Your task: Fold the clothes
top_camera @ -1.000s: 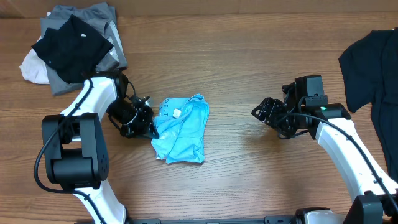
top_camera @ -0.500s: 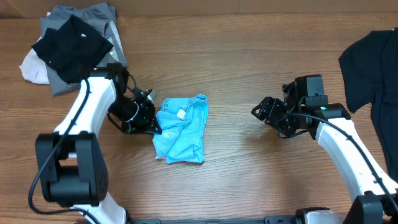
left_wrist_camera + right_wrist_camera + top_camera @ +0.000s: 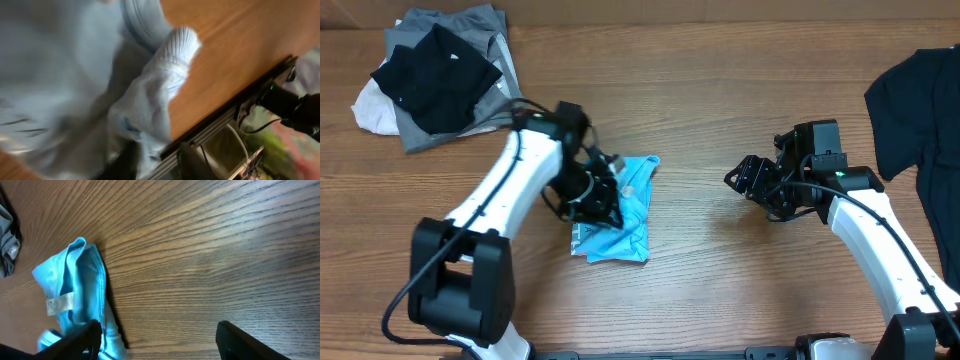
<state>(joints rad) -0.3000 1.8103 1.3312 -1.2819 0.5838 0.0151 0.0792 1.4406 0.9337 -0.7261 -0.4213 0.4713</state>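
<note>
The robot's left gripper is lying across the middle of the crumpled T-shirt, so it should move back to the T-shirt's near edge while the right gripper grabs the T-shirt's facing side.
A crumpled sky-blue T-shirt lies on the wooden table left of centre. My left gripper is raised above its left part and partly open on a fold of it. In the blurred left wrist view the pale blue cloth fills the left half of the frame. My right gripper is open and empty above bare table right of the shirt. In the right wrist view its fingers are spread wide, with the shirt at the left.
A pile of black, grey and off-white garments lies at the back left corner. A black garment is spread at the right edge. Bare wood lies between the shirt and the right arm.
My left arm has swung right, from the shirt's left edge to over the shirt, carrying that edge over. The shirt has bunched and shifted slightly right. The right arm has not moved.
</note>
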